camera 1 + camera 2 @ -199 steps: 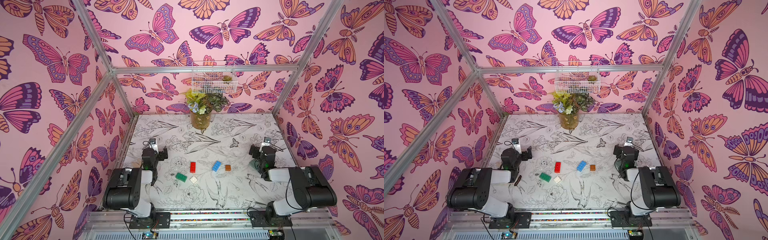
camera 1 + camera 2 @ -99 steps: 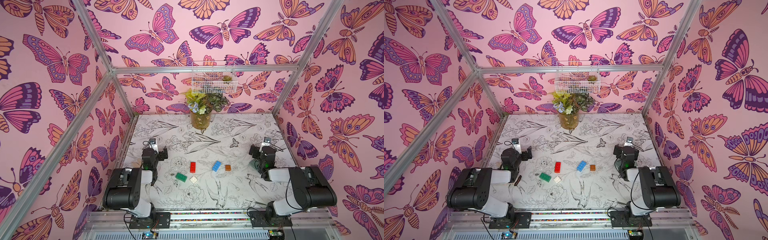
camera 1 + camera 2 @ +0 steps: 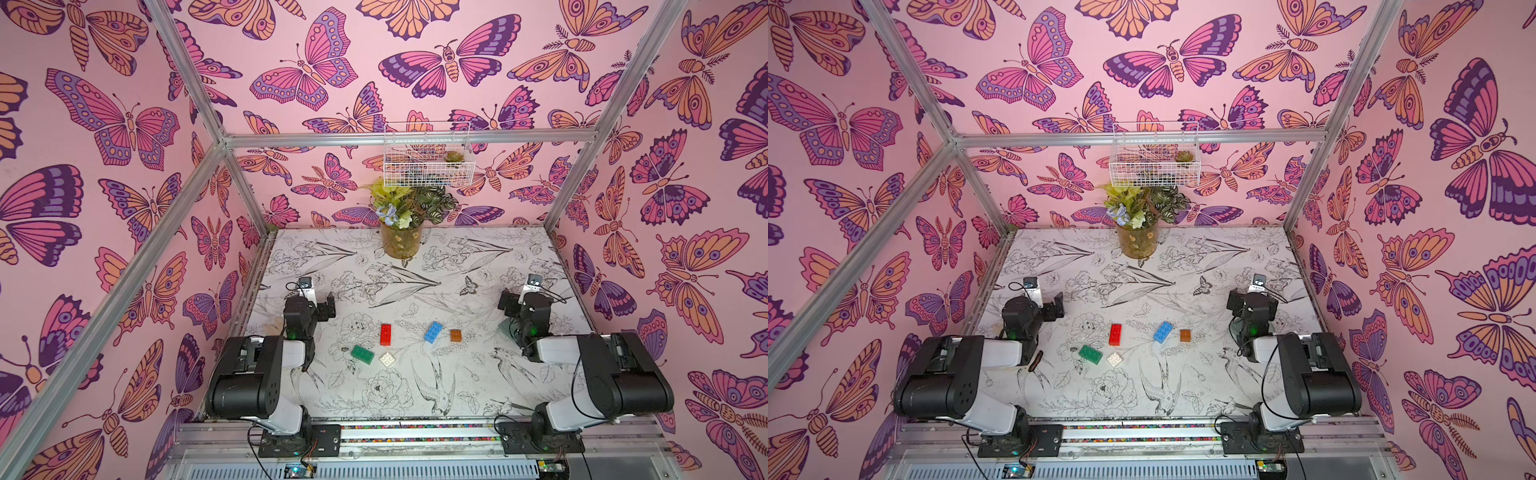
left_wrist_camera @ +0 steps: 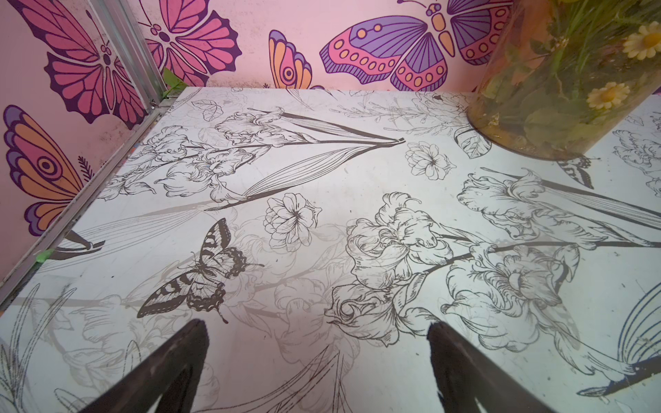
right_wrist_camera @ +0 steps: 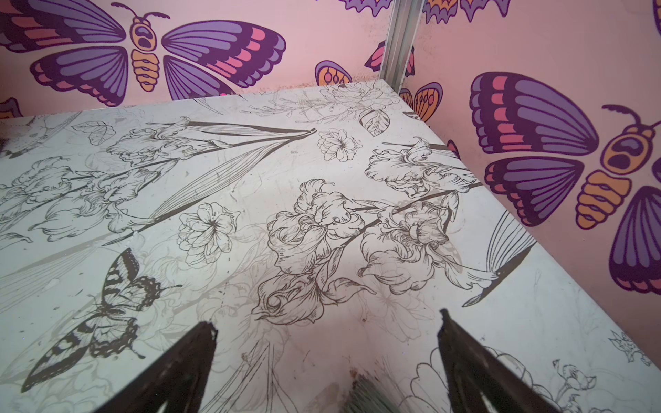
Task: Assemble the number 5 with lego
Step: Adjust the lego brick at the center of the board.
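Observation:
I should turn the blue brick straight with my left gripper before my right gripper takes the orange-brown one (image 3: 456,335), because the blue brick lies slanted (image 3: 433,332) beside the orange-brown brick.
Five lego bricks lie loose and apart on the flower-print table in both top views: red (image 3: 385,334), blue (image 3: 433,332), orange-brown (image 3: 456,335), green (image 3: 362,354) and white (image 3: 387,359). None is joined to another, and no number 5 is in view. My left gripper (image 3: 316,304) rests low at the table's left side, well left of the red brick, open and empty (image 4: 318,332). My right gripper (image 3: 519,300) sits at the table's right side, right of the orange-brown brick, also open and empty (image 5: 327,321). Neither wrist view shows any brick.
A glass vase of flowers (image 3: 401,243) stands at the back middle and shows in the left wrist view (image 4: 558,107). A white wire basket (image 3: 428,160) hangs on the back wall. Butterfly-print walls close in three sides. A small dark item (image 3: 1035,360) lies by the left arm.

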`<state>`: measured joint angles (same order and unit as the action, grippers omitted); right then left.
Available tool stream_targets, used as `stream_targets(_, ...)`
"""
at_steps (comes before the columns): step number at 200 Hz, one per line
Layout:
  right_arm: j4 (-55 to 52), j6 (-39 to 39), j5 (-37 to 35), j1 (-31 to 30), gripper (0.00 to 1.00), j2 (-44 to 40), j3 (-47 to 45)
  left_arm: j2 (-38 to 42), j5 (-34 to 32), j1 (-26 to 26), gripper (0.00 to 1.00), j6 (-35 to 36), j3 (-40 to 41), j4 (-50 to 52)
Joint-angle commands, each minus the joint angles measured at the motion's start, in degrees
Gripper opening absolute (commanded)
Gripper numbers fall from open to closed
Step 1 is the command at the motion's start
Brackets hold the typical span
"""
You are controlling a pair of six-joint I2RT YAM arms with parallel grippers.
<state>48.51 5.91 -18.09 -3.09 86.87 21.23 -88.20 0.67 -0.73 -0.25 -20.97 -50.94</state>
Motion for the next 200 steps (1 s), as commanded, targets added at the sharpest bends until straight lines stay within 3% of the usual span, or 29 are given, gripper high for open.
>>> stream_targets(1, -0.3, -0.5, 0.2, 0.3, 0.99, -0.8, 0.7, 0.0, 0.9, -0.4, 0.99, 0.6, -0.7, 0.5)
stream_targets(18, -0.3, -0.4, 0.2, 0.2, 0.99, -0.8, 0.8, 0.0, 3.5, -1.8, 0.99, 0.0, -0.9, 1.0)
stream_targets(57, 0.2, -0.6, 0.4, 0.3, 0.99, -1.0, 0.5, 0.2, 2.1, -0.7, 0.99, 0.8, -0.7, 0.4)
stream_targets(73, -0.5, -2.3, 2.4, 0.0, 0.99, -2.9, 1.1, 3.4, -0.3, 1.3, 0.99, 2.6, -1.6, 4.8)
stream_targets(98, -33.3, -1.8, -2.0, -3.4, 0.99, -10.4, 12.5, 10.0, -6.8, 4.5, 0.99, 1.3, -6.6, 21.2)
stream_targets(123, -54.9, 2.5, -2.2, -7.3, 0.99, -12.3, 21.1, 14.6, -3.8, 6.9, 0.99, -0.6, -11.1, 33.8)
stream_targets(151, -68.6, 6.5, -1.4, -15.0, 0.99, -13.5, 26.1, 19.8, -4.5, 12.6, 0.99, -1.7, -16.8, 46.7)
stream_targets(162, -73.1, 9.3, -0.5, -17.2, 0.99, -13.5, 27.8, 20.4, -1.7, 14.4, 0.99, -3.9, -19.5, 51.6)
stream_targets(175, -76.0, 12.6, 2.9, -18.3, 0.99, -13.7, 28.8, 20.0, 1.7, 17.8, 0.99, -5.3, -23.0, 57.2)
stream_targets(200, -77.6, 18.3, 6.9, -18.4, 0.99, -15.3, 28.5, 17.2, -1.2, 27.0, 0.99, -4.2, -27.6, 65.3)
